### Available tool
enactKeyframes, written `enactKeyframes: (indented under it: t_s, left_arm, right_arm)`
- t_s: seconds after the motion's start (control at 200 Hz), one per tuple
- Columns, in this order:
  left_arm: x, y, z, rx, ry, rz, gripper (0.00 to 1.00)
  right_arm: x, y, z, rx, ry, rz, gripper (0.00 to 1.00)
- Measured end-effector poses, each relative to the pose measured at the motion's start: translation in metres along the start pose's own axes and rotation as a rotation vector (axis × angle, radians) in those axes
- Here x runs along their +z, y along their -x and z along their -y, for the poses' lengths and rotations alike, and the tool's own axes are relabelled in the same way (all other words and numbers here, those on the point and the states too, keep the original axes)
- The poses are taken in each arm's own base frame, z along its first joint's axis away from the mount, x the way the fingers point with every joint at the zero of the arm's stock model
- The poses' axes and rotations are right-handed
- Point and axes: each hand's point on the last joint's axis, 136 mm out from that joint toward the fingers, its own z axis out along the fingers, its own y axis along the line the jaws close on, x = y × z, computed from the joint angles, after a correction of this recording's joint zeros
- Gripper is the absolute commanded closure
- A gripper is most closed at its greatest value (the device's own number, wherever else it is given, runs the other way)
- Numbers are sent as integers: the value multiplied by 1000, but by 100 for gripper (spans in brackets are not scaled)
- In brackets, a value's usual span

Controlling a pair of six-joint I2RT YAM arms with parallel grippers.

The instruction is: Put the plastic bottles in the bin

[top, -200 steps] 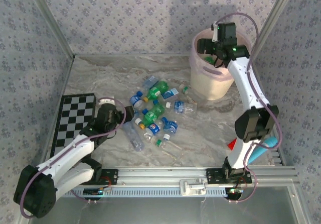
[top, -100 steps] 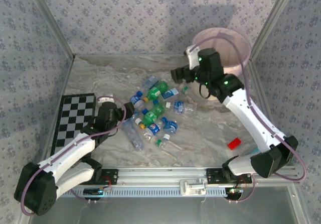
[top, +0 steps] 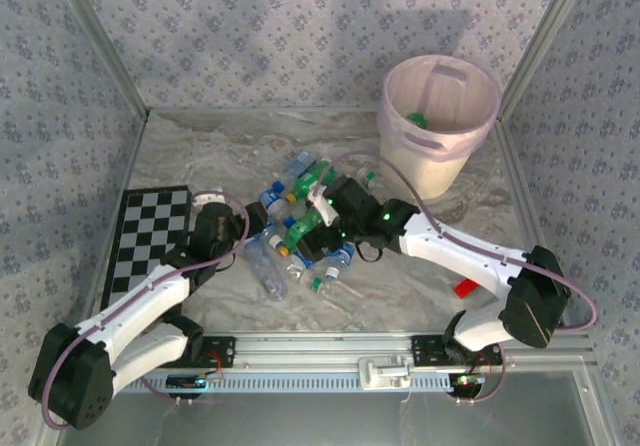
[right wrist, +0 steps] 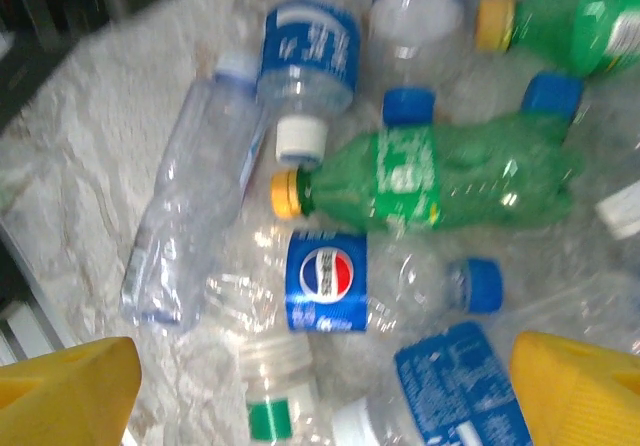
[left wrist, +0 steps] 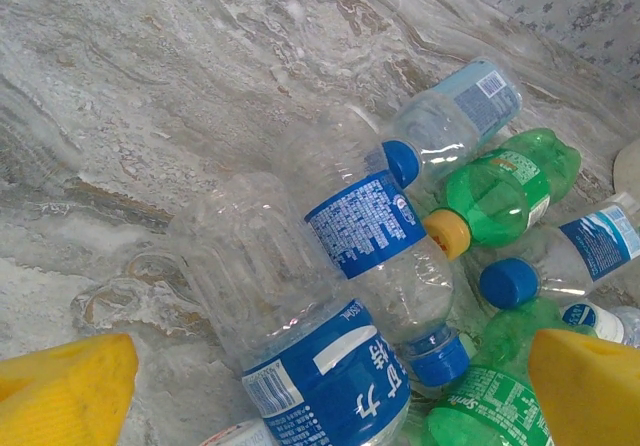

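The clear bottle with the green band [top: 339,294] pokes out beyond the pile's front edge [top: 317,283], so it will come away by itself when the robot lifts it.
Several plastic bottles [top: 305,228], clear and green, lie in a pile at the table's middle. The pink bin [top: 478,126] stands at the back right with a green bottle [top: 417,120] inside. My left gripper [top: 256,230] sits open at the pile's left edge. In the left wrist view a clear bottle with a blue label [left wrist: 310,366] lies between its yellow fingertips [left wrist: 62,390], untouched. My right gripper [top: 320,224] hovers open over the pile. Below it lie a Pepsi-labelled clear bottle [right wrist: 326,280] and a green bottle with an orange cap [right wrist: 450,178].
A checkerboard mat [top: 150,236] lies at the left behind my left arm. A small red block [top: 466,287] rests near the right arm's base. Patterned walls close in the back and sides, and a metal rail [top: 380,351] runs along the front edge.
My right arm has swung from above the bin down and left to the bottle pile, its jaws opening wider. The left arm has stayed put.
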Motion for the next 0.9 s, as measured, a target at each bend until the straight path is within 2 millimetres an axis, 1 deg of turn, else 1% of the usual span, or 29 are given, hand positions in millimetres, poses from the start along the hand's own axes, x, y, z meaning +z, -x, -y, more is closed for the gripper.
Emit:
enactKeyframes:
  t_s: [0.085, 0.185, 0.275, 0.33, 0.44, 0.55, 0.655, 0.8, 0.9]
  left_arm:
    - [2, -2, -2, -1, 8, -7, 0]
    - [5, -6, -4, 3, 22, -19, 0]
    - [9, -9, -7, 7, 36, -30, 0]
    - [12, -12, -8, 7, 43, -39, 0]
    - [17, -15, -9, 7, 52, -56, 0]
    - [18, -12, -4, 4, 44, -51, 0]
    - [18, -8, -1, 1, 36, -41, 0]
    - [18, -7, -2, 0, 38, -41, 0]
    - [17, -6, -1, -3, 37, -38, 0]
  right_arm:
    - [6, -21, -2, 18, -23, -58, 3]
    - [12, -52, -2, 39, -70, -138, 3]
    - [13, -80, -2, 35, -115, -214, 3]
    - [12, -91, -3, 25, -138, -249, 3]
    - [14, -106, -3, 13, -179, -294, 4]
    - [19, -116, -1, 8, -204, -333, 7]
    - [26, -126, 0, 5, -214, -371, 8]
    - [36, -131, -11, -16, -184, -385, 11]
    - [46, -143, -10, -28, -196, -434, 13]
